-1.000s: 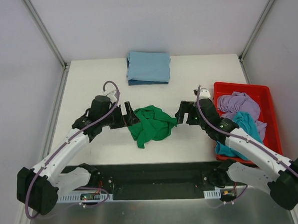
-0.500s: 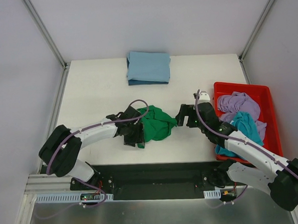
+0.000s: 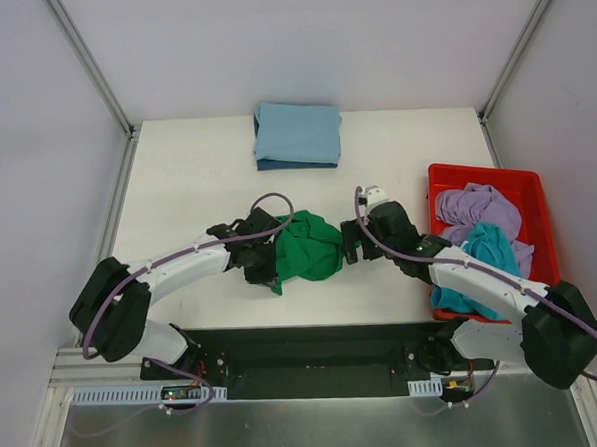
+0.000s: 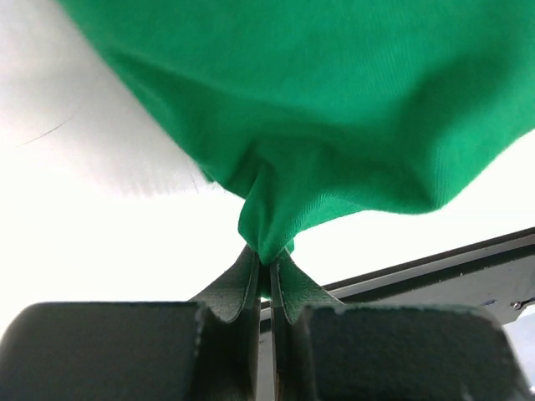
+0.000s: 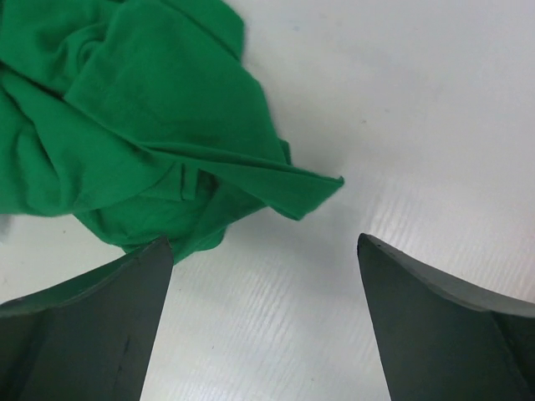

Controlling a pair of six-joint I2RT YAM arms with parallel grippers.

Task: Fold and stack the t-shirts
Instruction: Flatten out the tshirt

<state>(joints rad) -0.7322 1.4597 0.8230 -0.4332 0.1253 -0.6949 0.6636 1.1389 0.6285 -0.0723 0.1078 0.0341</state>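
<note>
The green t-shirt [image 3: 312, 255] has loose folds [image 3: 303, 230] that overlap each other, so I expect it to open wide enough to reach over the black rail when I lift it and spread it out.
A crumpled dark green t-shirt [image 3: 305, 248] lies mid-table. My left gripper [image 3: 270, 268] is at its left edge, shut on a pinched fold of the green cloth [image 4: 266, 238]. Just off the shirt's right edge, my right gripper [image 3: 351, 245] stands open, with bare table between its fingers [image 5: 125, 317] and a pointed corner of the green t-shirt [image 5: 313, 188] just ahead of them. A folded light blue t-shirt [image 3: 297, 134] lies at the back of the table. Lilac [image 3: 477, 207] and teal [image 3: 488, 244] t-shirts sit heaped in the red tub.
The red plastic tub [image 3: 486, 178] stands along the table's right side, next to my right arm. Metal frame posts rise at the back corners. A black rail [image 3: 305, 355] runs along the near edge.
My left arm swung in to the green t-shirt's left edge and its jaws closed on a fold. My right gripper slid left, up to the shirt's right edge, staying open.
</note>
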